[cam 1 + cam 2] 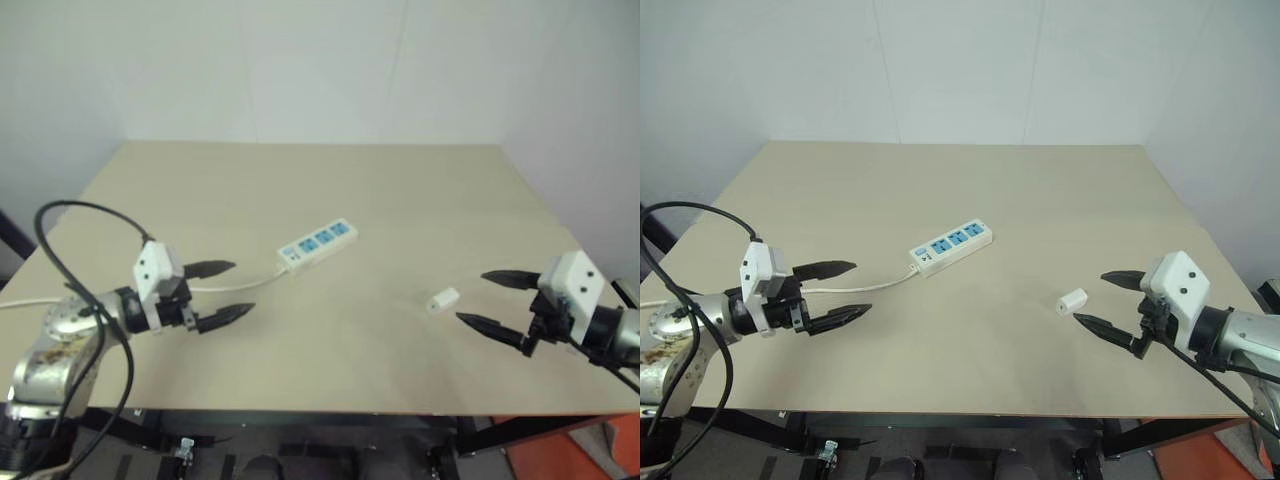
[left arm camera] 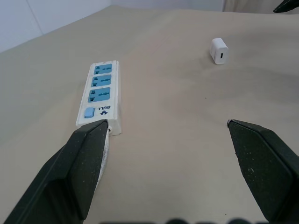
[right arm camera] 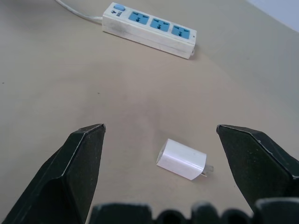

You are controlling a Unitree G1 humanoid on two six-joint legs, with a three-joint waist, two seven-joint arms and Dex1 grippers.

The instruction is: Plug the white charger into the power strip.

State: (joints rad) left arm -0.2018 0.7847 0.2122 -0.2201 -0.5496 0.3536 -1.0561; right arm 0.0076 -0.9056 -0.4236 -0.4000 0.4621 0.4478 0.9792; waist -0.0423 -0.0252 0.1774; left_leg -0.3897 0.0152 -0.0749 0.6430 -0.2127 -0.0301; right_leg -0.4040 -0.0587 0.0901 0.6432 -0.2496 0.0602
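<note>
I expect the power strip [image 1: 318, 246] to come closer and the thin cord [image 1: 253, 284] to trail along when I pull the power strip's switch end, because the cord lies in a loose curve.
The white charger [image 1: 443, 300] lies on its side on the tan table, right of centre; in the right wrist view the charger [image 3: 182, 159] shows its prongs. My right gripper [image 1: 490, 298] hovers open just right of it, apart from it. The power strip [image 1: 317, 243], a white bar with three blue sockets, lies slanted at the table's middle, its thin cord [image 1: 240, 284] trailing left. My left gripper [image 1: 228, 290] is open near the cord, left of the strip's switch end [image 2: 88, 112], holding nothing.
The tan table [image 1: 300, 180] reaches back to a white wall, with its front edge [image 1: 330, 410] close to me. A black cable [image 1: 60, 250] loops over my left arm. An orange object [image 1: 600, 450] sits below the table's right front corner.
</note>
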